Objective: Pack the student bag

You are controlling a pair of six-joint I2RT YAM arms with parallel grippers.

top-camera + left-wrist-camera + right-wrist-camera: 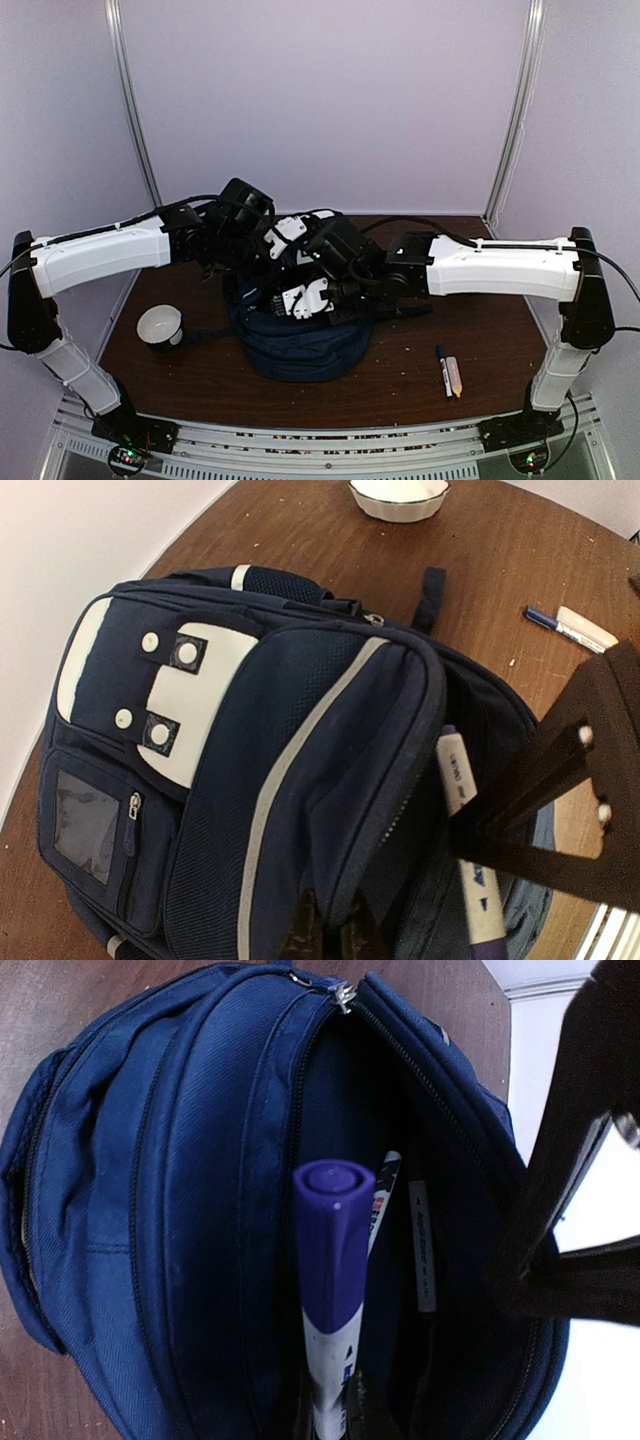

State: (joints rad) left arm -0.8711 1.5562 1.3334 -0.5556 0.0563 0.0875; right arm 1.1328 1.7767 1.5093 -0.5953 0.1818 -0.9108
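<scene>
My right gripper should go on down into the bag's compartment (398, 1290) before it lets go of the marker inside, as my left gripper is holding the bag's rim clear of the purple-capped marker (334, 1240).
The student bag (300, 350), navy with white patches, stands mid-table with its top compartment unzipped. My left gripper (335, 920) is shut on the fabric rim of the bag (300, 730) beside the opening. My right gripper (335, 1415) is shut on a white marker with a purple cap (335, 1260), held cap-up in the mouth of the bag (150, 1210). The same marker (460, 780) shows in the left wrist view, partly inside the opening. A second white marker (386, 1195) with red and blue print lies inside the compartment behind it.
A white bowl (160, 325) sits on the table left of the bag. A blue-capped pen (441, 362) and a peach-coloured stick (455, 376) lie right of the bag near the front edge. Both arms meet above the bag.
</scene>
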